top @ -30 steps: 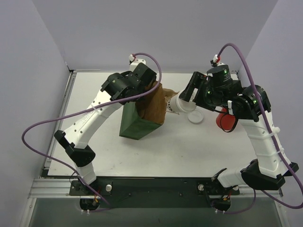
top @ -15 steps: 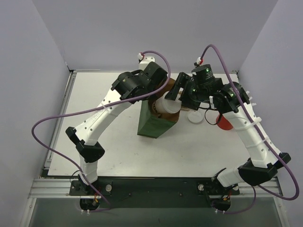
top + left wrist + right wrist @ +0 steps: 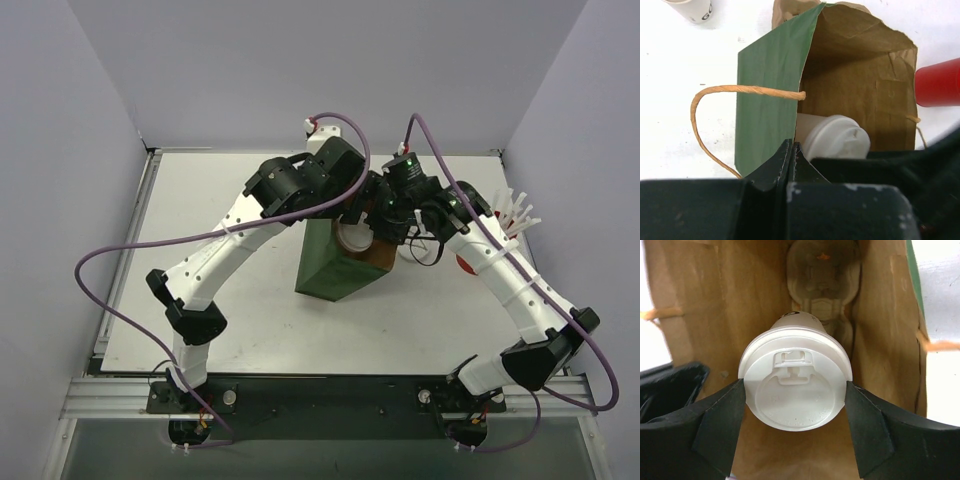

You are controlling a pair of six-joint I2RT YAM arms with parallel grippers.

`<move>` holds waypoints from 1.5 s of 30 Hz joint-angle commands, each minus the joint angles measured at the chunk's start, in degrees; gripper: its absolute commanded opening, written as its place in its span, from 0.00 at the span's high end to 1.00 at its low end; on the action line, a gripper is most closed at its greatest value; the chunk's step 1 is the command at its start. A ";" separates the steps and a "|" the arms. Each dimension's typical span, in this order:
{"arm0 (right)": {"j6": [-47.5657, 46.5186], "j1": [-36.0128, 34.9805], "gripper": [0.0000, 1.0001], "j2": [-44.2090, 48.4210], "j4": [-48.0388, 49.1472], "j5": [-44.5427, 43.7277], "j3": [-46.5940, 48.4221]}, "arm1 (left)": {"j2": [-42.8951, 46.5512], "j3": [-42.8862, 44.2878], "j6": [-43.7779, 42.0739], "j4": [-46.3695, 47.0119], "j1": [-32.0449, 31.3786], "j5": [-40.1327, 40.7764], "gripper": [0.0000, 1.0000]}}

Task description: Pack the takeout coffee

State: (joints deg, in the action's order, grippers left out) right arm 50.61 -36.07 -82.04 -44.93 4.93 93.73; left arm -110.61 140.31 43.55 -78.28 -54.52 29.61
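My left gripper is holding the green rim (image 3: 802, 82), and the takeout coffee (image 3: 355, 236) hangs lid-up inside the bag's wide opening. My left gripper keeps its hold until the coffee sits deep in the bag.
The takeout coffee, a small white cup (image 3: 796, 387) with a round plastic lid, hangs inside the mouth of a green paper bag (image 3: 335, 268). My right gripper (image 3: 795, 385) is shut on it, one finger on each side of the lid. The bag's inside is brown (image 3: 740, 290). A brown cardboard carrier (image 3: 822, 275) lies at the bag's bottom, below the cup. My left gripper (image 3: 792, 146) is shut on the rim of the bag's green wall (image 3: 770, 100) and holds the mouth wide. From the left wrist, the cup's lid (image 3: 835, 140) shows just inside that rim.
A red cup (image 3: 940, 82) with white straws (image 3: 515, 215) stands right of the bag. Another white paper cup (image 3: 692, 7) sits beyond the bag. The bag's twine handle (image 3: 705, 110) loops out over the table. Both arms crowd together above the bag.
The left arm swung right, taking the bag along and standing it more upright. The right gripper carried the cup left, from beside the bag into its mouth.
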 commanded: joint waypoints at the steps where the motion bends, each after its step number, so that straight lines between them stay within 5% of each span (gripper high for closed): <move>1: 1.16 -0.40 0.55 -0.14 2.12 -0.97 -2.76 | 1.18 1.46 2.68 -8.56 -1.46 -1.30 1.00; 19: 0.63 -3.47 0.58 -1.10 -1.39 -1.94 -7.43 | 11.64 -19.79 10.06 6.20 -2.87 -4.47 1.00; 45: -2.27 -10.33 0.61 -12.97 -8.77 -0.45 0.22 | 23.50 -36.68 16.21 7.44 -2.43 -0.43 1.00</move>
State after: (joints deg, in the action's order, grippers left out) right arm 48.95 -45.78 -93.95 -49.80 4.93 92.60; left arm -90.32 105.32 57.98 -71.81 -57.28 28.25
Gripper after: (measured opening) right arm 0.691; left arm 0.022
